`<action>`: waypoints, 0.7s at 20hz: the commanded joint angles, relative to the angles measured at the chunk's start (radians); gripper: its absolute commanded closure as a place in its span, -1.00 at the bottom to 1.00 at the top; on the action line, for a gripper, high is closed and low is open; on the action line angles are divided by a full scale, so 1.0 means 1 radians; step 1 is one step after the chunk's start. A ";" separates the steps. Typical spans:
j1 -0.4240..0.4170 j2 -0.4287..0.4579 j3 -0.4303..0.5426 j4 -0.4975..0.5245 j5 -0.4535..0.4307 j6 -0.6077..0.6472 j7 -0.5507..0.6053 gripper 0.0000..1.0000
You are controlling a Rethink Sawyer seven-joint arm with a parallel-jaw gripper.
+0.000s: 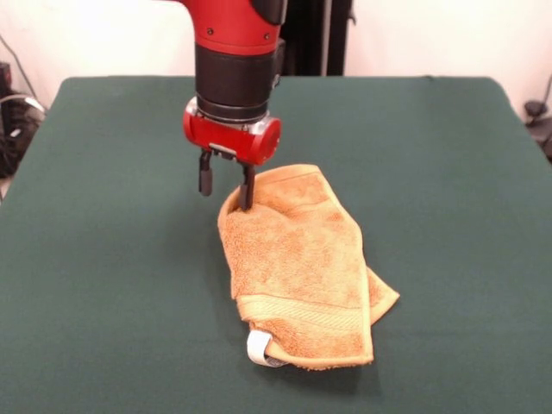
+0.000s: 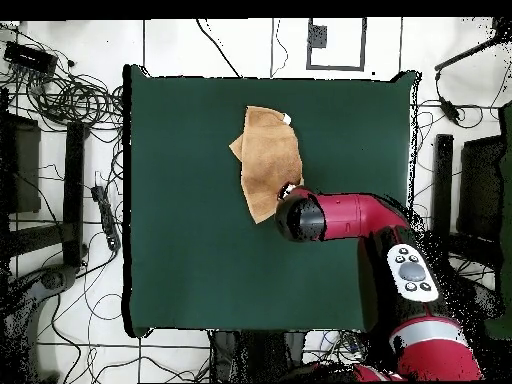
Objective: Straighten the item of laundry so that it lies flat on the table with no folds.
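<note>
The orange-tan towel point(image 1: 297, 250) will slide along still folded when the robot pulls the towel's edge, because a second layer's corner point(image 1: 382, 296) sticks out from under the top layer.
The orange-tan towel point(image 1: 297, 259) lies folded over itself on the green table point(image 1: 103, 259), with a second layer poking out at its right side and the white tag loop point(image 1: 259, 348) at its near corner. My gripper point(image 1: 227, 185) hangs just above the towel's far left corner. It is open: one finger point(image 1: 205, 177) is over bare table and the other finger point(image 1: 248, 191) touches the towel's edge. In the overhead view the towel point(image 2: 268, 160) lies in the table's upper middle, and the arm's wrist point(image 2: 300, 215) is at the towel's lower right edge and hides the gripper.
The table point(image 2: 180, 250) stretches wide on all sides of the towel. Cables and stands point(image 2: 70, 100) lie on the floor beyond the table's edges. The robot's arm point(image 2: 370, 215) reaches in from the lower right of the overhead view.
</note>
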 commanded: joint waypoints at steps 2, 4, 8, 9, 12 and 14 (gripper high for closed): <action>0.047 0.117 0.017 0.001 -0.051 -0.039 -0.009 -1.00; 0.047 0.133 0.016 -0.005 -0.046 -0.040 -0.007 -1.00; 0.049 0.150 0.014 -0.021 -0.046 -0.049 -0.010 -1.00; 0.049 0.151 0.014 -0.022 -0.045 -0.048 -0.011 -1.00; 0.049 0.148 0.015 -0.023 -0.042 -0.050 -0.011 -1.00; 0.048 0.140 0.018 -0.022 -0.041 -0.041 -0.017 -1.00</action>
